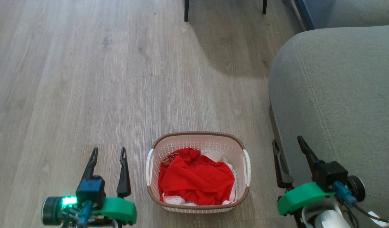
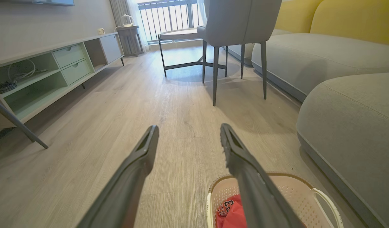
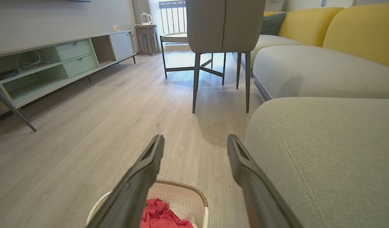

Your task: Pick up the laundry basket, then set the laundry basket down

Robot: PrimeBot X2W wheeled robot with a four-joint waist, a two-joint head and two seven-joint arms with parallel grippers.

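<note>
I expect the white handles (image 1: 149,167) to stay in place instead of swinging up when I lift the laundry basket, because they run flush into the brown rim (image 1: 154,146).
The laundry basket (image 1: 198,144) rests on the wood floor in the lower middle of the head view, cream-white and perforated with a brown rim, white side handles and red and white clothes inside. My left gripper (image 1: 108,152) hovers open to its left, nothing between the fingers. To the basket's right my right gripper (image 1: 288,141) is open too, close to the sofa. The left wrist view catches the basket (image 2: 289,190) at its bottom right behind my left gripper (image 2: 189,130). The right wrist view has the basket (image 3: 181,196) at its bottom left below my right gripper (image 3: 196,140).
A grey sofa (image 1: 340,95) fills the right side, close beside the right arm. Chair legs (image 1: 186,11) stand at the far end of the floor. A grey chair (image 2: 238,22), a small table and a low green cabinet (image 2: 48,72) stand farther off.
</note>
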